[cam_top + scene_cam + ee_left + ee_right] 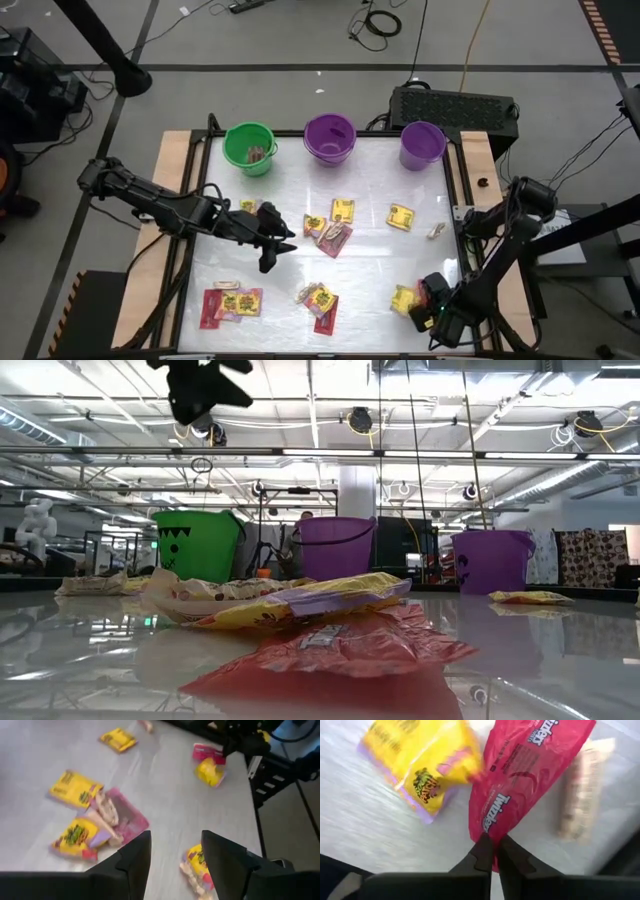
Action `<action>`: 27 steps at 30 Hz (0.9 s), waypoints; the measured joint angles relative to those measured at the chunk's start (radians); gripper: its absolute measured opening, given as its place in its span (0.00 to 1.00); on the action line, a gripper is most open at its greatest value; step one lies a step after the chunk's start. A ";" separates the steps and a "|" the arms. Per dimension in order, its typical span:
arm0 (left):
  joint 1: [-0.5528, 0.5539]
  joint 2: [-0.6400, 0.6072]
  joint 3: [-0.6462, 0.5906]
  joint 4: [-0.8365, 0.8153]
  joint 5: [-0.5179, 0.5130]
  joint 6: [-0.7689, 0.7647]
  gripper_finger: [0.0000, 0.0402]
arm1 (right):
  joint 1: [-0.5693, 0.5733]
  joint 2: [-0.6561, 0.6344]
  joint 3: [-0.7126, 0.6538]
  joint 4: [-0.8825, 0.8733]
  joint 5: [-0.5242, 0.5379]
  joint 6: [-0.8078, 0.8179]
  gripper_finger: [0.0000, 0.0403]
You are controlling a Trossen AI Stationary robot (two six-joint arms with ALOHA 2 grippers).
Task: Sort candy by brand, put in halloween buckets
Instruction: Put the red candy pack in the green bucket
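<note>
My right gripper is holding the red packet far across from the green bucket [249, 149], so my left gripper needs to take the packet's loose end [554, 734] and bring it to the bucket.
Wrapped candy lies scattered on the white table [380, 180]: yellow packets [400, 217], red packets [213, 307] and small tan pieces [436, 230]. Three buckets stand along the far edge: green [250, 148], purple [330, 137] and lavender [422, 145]. My right gripper [492, 851] is at the near right, pointing down and shut on a red packet [530, 775]. Beside that packet are a yellow packet [420, 765] and a tan piece [580, 795]. My left gripper [175, 855] hovers open over the table's left middle, slanting down, with nothing between its fingers. My right gripper pinches the red packet by its narrow end [487, 827] between its two fingertips. The fingers come from above and point down. The packet stretches away from the fingers toward the yellow packet and the tan piece. Whether it has left the table cannot be told.
A heap of yellow, pink and tan candy [95, 820] lies ahead of my left gripper, and another small pile [318, 300] sits near the front edge. A dark box [455, 105] stands behind the table's far right corner. Wooden rails [180, 190] line both sides.
</note>
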 joint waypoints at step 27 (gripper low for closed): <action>0.163 0.493 0.000 0.871 0.378 -0.632 0.36 | -0.264 -0.023 0.229 0.080 0.772 -0.605 0.00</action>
